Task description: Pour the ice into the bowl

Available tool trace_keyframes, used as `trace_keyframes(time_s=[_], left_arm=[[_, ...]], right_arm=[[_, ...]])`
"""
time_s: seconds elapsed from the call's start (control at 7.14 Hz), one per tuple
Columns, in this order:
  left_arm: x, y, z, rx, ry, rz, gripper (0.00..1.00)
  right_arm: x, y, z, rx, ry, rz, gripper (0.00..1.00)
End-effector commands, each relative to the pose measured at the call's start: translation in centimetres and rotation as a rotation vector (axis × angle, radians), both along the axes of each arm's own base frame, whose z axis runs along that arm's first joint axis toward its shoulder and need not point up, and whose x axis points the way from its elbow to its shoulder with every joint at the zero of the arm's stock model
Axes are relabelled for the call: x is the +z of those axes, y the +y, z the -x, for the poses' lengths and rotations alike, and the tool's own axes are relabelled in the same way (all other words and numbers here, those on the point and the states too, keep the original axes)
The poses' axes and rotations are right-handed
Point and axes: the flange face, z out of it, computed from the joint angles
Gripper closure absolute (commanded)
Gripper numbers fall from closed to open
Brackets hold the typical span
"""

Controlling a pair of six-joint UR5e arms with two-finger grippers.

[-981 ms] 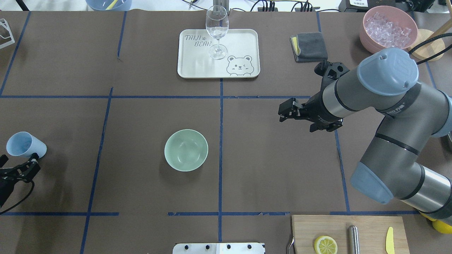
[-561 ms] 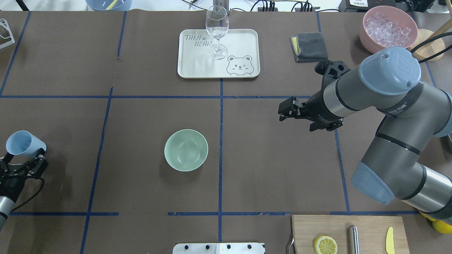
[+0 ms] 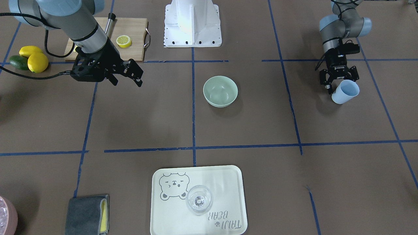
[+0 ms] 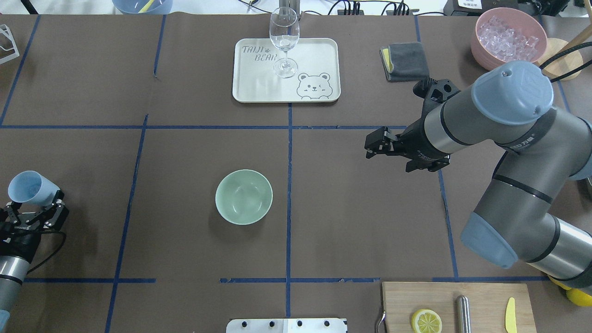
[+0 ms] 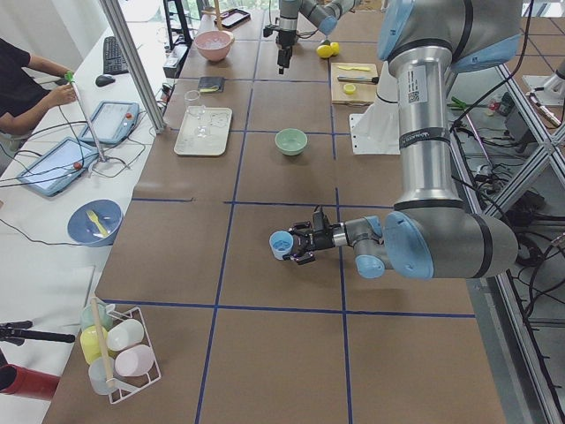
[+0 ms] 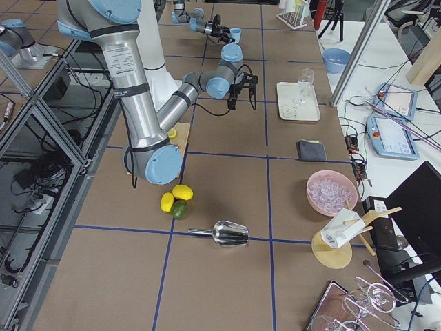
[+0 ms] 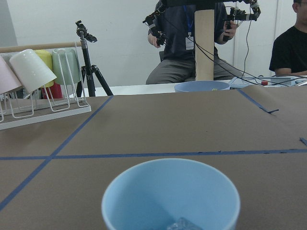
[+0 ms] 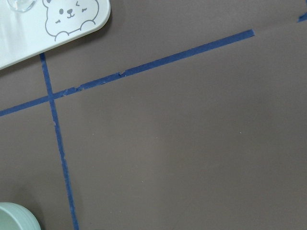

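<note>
Clear ice (image 7: 184, 224) sticks up inside the light blue cup (image 3: 345, 92), so I expect a whole heap of cubes to fall into the bowl when I pour.
The pale mint-green bowl (image 4: 243, 196) stands empty in the middle of the table; it also shows in the front view (image 3: 220, 91) and as a rim in the right wrist view's corner (image 8: 13, 218). My left gripper (image 4: 34, 210) is at the table's left edge, its jaws open on either side of the base of a light blue cup (image 4: 27, 187) (image 3: 345, 92). The left wrist view looks into the cup (image 7: 170, 196), where a clear ice cube (image 7: 180, 224) lies at the bottom. My right gripper (image 4: 369, 147) (image 3: 139, 77) is open and empty, hovering right of the bowl.
A cream bear tray (image 4: 314, 55) with a wine glass (image 4: 284, 41) is at the back centre. A grey cloth (image 4: 406, 61) and a pink container of ice-like pieces (image 4: 508, 37) are back right. A cutting board (image 4: 458, 307) with a lemon slice is front right.
My left gripper has come forward from the table's edge until its jaws flank the blue cup. The cup has shifted slightly. The right arm has barely moved.
</note>
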Motion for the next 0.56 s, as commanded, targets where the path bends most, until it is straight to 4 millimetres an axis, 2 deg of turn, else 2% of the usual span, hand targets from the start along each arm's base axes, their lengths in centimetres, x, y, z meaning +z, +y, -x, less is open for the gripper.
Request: trace_keyframes(time_s=[0.0,0.42], left_arm=[[0.2,-0.1,-0.2,-0.001,-0.001,0.001,0.04],[0.4,-1.8,0.8,-0.041,0.0,0.017,0.03]], right_arm=[[0.1,0.0,0.0,0.001,0.002,0.003,0.0],[0.1,0.0,0.0,0.001,0.002,0.003,0.0]])
